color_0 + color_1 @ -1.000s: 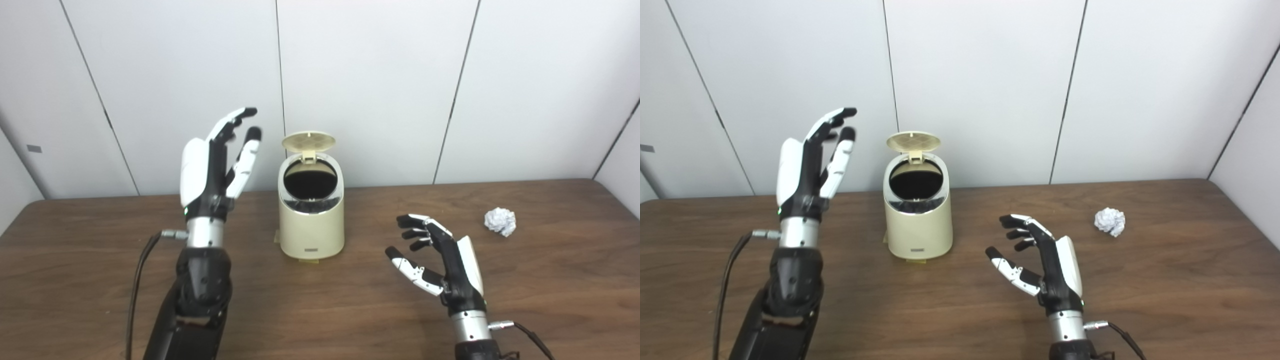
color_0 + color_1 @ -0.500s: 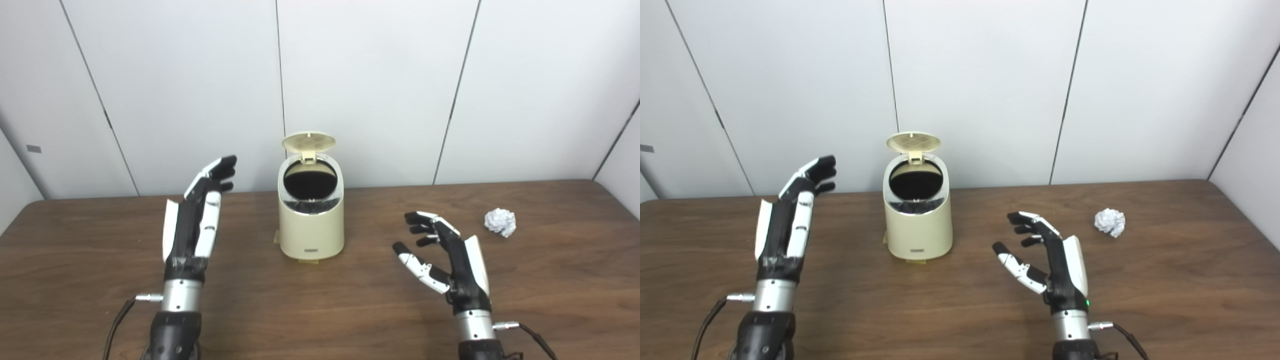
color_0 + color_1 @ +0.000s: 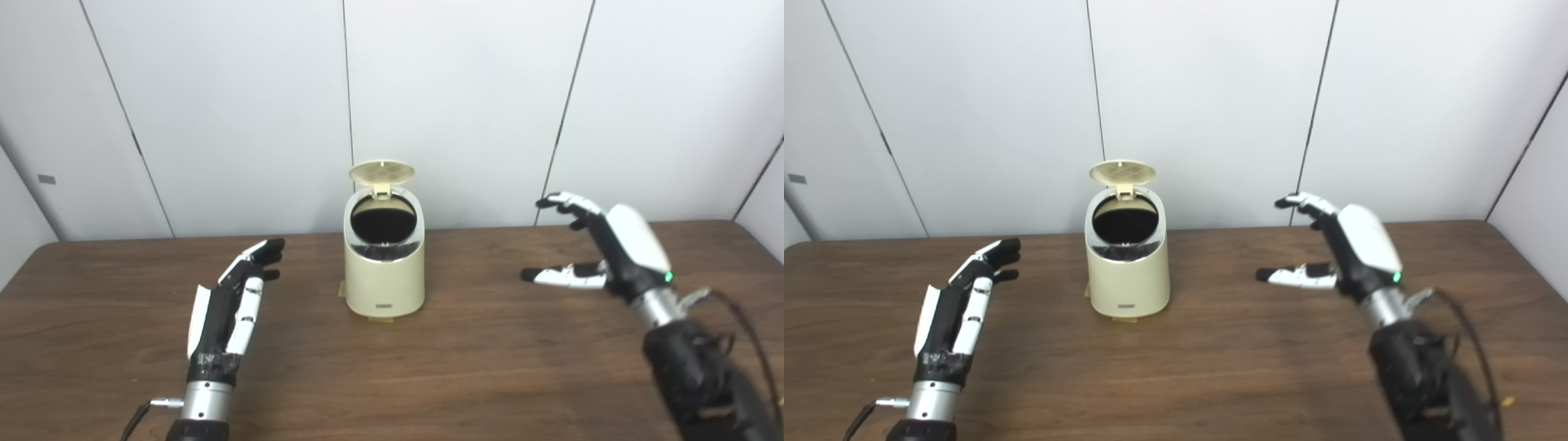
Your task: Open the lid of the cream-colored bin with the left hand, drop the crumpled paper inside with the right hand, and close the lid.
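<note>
The dark opening (image 3: 383,223) looks empty below its rim, so I expect the crumpled paper to fall completely out of sight when I drop it inside.
The cream-colored bin (image 3: 384,288) stands at the middle of the table, near the wall. Its round lid (image 3: 381,172) is tipped up and back, and the dark opening shows. My left hand (image 3: 229,309) hovers low over the table to the left of the bin, open, fingers stretched forward, holding nothing. My right hand (image 3: 606,251) is raised to the right of the bin, open, with fingers spread and the thumb pointing left. The crumpled paper is not visible; the right hand covers the spot where it lay.
The brown wooden table (image 3: 478,367) runs across the whole view, with a white panelled wall (image 3: 459,92) right behind the bin. Cables trail from both wrists near the bottom edge.
My left hand dropped from beside the bin's lid down to the table's left side. My right hand rose and swung right, over the paper's place. The lid stayed up.
</note>
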